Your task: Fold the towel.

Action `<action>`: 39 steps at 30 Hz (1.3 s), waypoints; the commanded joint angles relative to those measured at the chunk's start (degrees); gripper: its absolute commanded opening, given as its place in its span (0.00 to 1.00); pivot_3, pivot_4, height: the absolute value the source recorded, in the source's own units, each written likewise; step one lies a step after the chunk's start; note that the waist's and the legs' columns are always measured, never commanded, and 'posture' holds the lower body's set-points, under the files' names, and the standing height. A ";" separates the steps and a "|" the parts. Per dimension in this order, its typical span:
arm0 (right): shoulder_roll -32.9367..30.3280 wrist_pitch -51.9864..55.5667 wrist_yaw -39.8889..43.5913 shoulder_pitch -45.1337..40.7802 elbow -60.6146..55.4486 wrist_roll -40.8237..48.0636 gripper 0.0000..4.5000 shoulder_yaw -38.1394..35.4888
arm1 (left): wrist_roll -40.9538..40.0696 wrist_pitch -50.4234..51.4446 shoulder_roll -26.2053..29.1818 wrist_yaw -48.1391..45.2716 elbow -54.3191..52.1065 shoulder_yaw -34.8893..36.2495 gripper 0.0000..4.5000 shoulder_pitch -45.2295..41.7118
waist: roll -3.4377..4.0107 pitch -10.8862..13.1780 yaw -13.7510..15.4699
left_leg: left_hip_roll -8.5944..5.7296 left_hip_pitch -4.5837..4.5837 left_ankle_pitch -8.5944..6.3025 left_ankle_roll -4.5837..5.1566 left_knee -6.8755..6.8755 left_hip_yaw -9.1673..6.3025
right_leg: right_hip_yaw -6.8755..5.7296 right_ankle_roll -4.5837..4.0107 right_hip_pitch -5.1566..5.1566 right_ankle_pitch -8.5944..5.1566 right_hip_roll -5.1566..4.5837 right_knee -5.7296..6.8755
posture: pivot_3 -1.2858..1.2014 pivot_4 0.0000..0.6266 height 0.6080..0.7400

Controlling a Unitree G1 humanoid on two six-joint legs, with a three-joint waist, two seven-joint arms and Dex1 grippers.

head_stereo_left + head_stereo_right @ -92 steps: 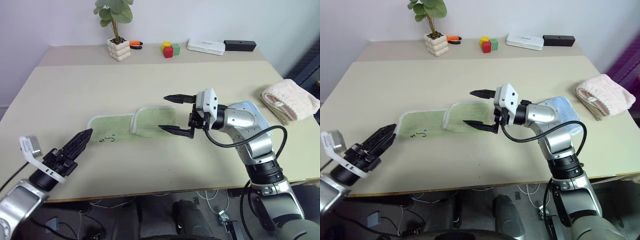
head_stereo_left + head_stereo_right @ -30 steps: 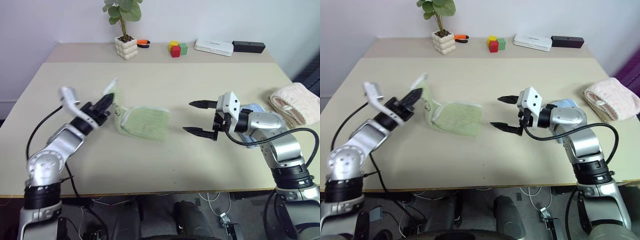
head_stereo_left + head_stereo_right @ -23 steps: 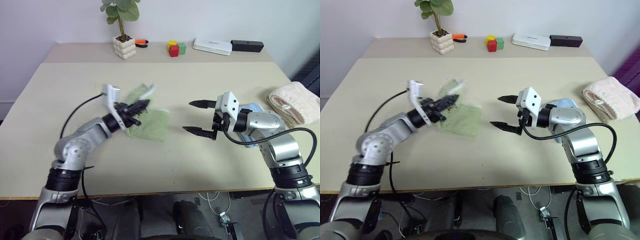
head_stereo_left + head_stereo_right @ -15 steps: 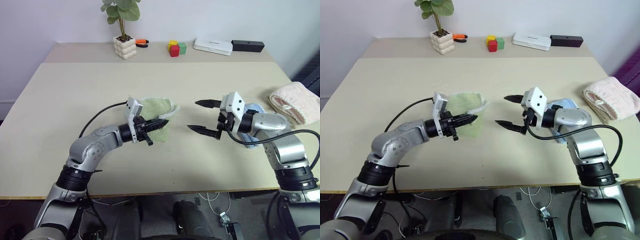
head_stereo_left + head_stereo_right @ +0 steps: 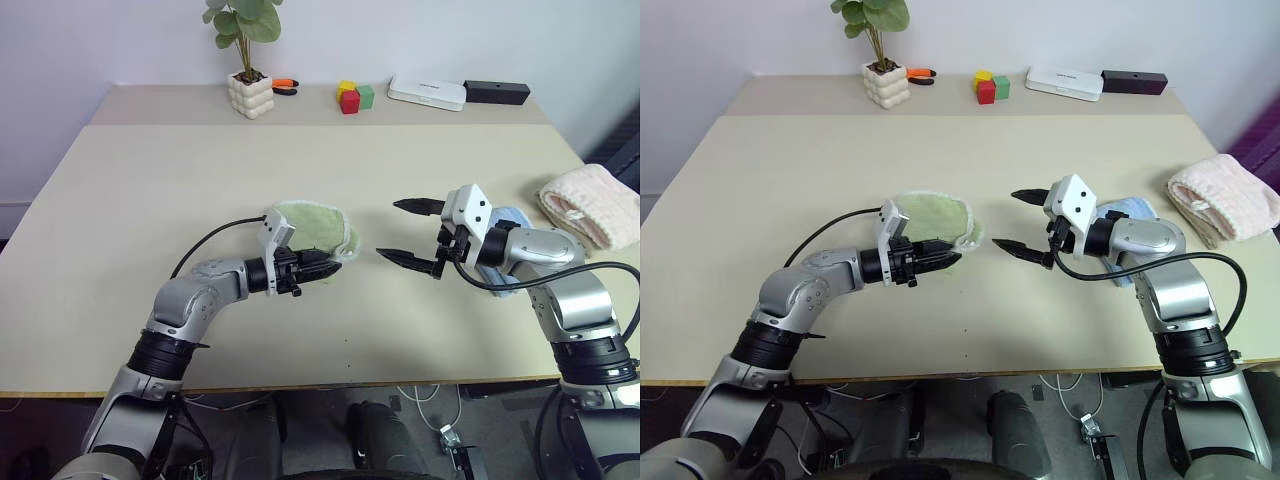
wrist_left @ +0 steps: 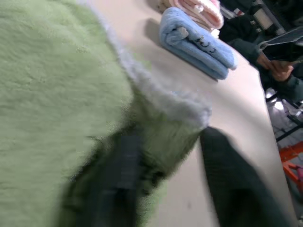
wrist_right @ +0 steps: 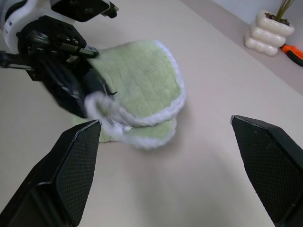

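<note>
The light green towel [image 5: 310,224] is folded over in soft layers [image 5: 349,244], so I expect it to bunch up at the grip but come along still folded when I pull.
The light green towel [image 5: 312,226] lies folded over on itself in the middle of the table, its white edging curving round the right side. My left gripper [image 5: 325,267] points right along the towel's near edge. In the left wrist view its fingers [image 6: 118,189] stand apart, open, with the towel's [image 6: 47,94] edged fold lying loosely between them. My right gripper [image 5: 388,228] hovers a little right of the towel, wide open and holding nothing. The right wrist view looks at the towel [image 7: 142,80] and at the left gripper beside it.
A light blue folded cloth [image 5: 508,218] lies behind my right arm, and a pink-cream folded towel [image 5: 592,205] sits at the right edge. Along the back stand a plant pot [image 5: 250,95], coloured blocks [image 5: 350,97], a white box [image 5: 427,93] and a black box [image 5: 495,92].
My left gripper swung right and down, carrying the towel's left end over onto the rest, and its fingers have parted. The right gripper has moved right and down a little, open.
</note>
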 commanded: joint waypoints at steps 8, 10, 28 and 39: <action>1.92 -0.99 -1.88 -3.87 0.31 0.61 1.00 -1.58 | -11.30 6.10 5.29 -13.02 -13.93 6.03 0.99 3.26 | 0.04 0.02 -0.21 | 0.04 0.01 0.00 0.00 -0.02 -0.01 | 0.00 0.02 -0.03 0.01 0.02 0.06 | 0.52 0.24 1.00; 3.22 -0.75 -3.38 -4.87 1.04 1.08 1.00 -2.38 | -13.46 6.68 4.22 -10.17 -12.14 10.13 0.99 1.76 | 0.05 0.03 -0.10 | 0.04 0.02 0.00 0.00 0.01 -0.01 | 0.00 0.00 -0.03 0.00 0.02 0.11 | 0.52 0.24 1.00; 32.07 3.90 -39.30 -5.40 -0.94 -8.30 0.02 2.68 | 1.82 -9.78 -12.12 19.67 1.86 19.68 0.00 -3.83 | 0.04 0.03 -0.05 | 0.03 0.02 0.02 -0.02 0.08 -0.08 | -0.02 0.23 -0.23 0.10 0.07 0.74 | 0.52 0.24 1.00; 40.46 2.61 -46.16 -2.02 7.08 -16.78 0.02 11.77 | 6.63 -12.60 -17.04 22.52 3.54 16.90 0.00 -1.25 | 0.05 0.02 -0.19 | 0.01 0.02 0.02 -0.03 0.06 -0.07 | -0.03 0.23 -0.21 0.09 0.05 0.71 | 0.52 0.24 1.00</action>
